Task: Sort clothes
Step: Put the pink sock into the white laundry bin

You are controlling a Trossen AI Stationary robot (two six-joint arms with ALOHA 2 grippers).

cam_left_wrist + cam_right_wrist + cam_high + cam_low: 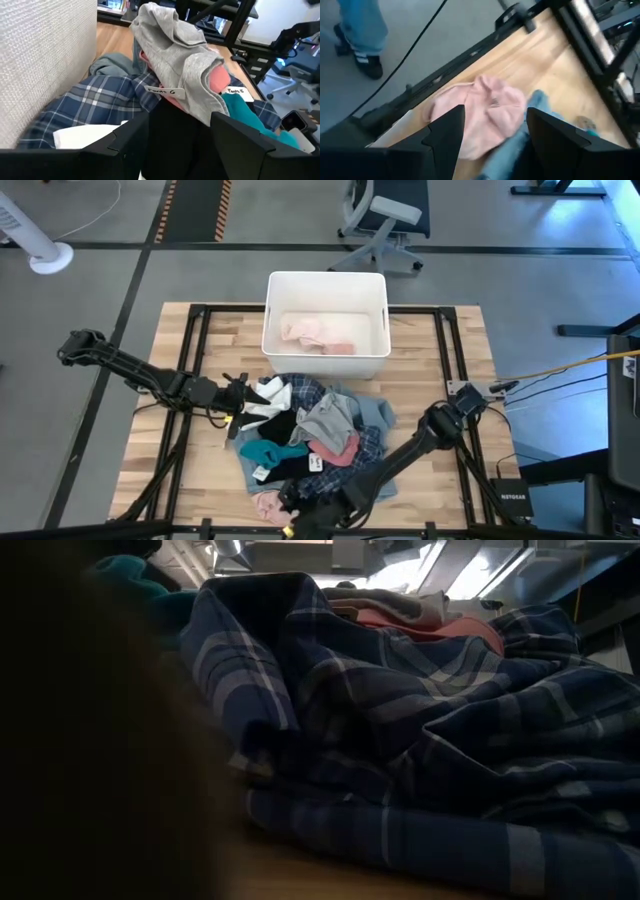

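Observation:
I can see the small pink piece (268,505) lying uncovered at the pile's near edge below my right gripper's open fingers, so I should carry on going down until they close on its rim (470,151).
A pile of clothes (310,430) lies mid-table: a blue plaid shirt (95,100), a grey piece (180,55) over a pink one, teal (265,452), black and white pieces. A small pink piece (490,115) lies on the wood at the pile's near edge, beside light blue denim (520,145). My left gripper (240,400) is open at the pile's left side, with dark cloth (177,130) between its fingers. My right gripper (293,515) is open over the small pink piece and the denim. My left gripper comes level from the table's left, its open fingers (125,145) on either side of the dark cloth; I cannot tell whether they touch it. My right gripper points down at the near edge over the pink piece; I cannot tell whether its fingers (445,135) touch it.
A white plastic bin (270,320) stands at the far middle with a pink garment (318,335) inside. The plaid shirt (420,740) fills the low view. A person's legs and shoes (365,45) stand on the floor past the near edge. Bare wood lies left and right of the pile.

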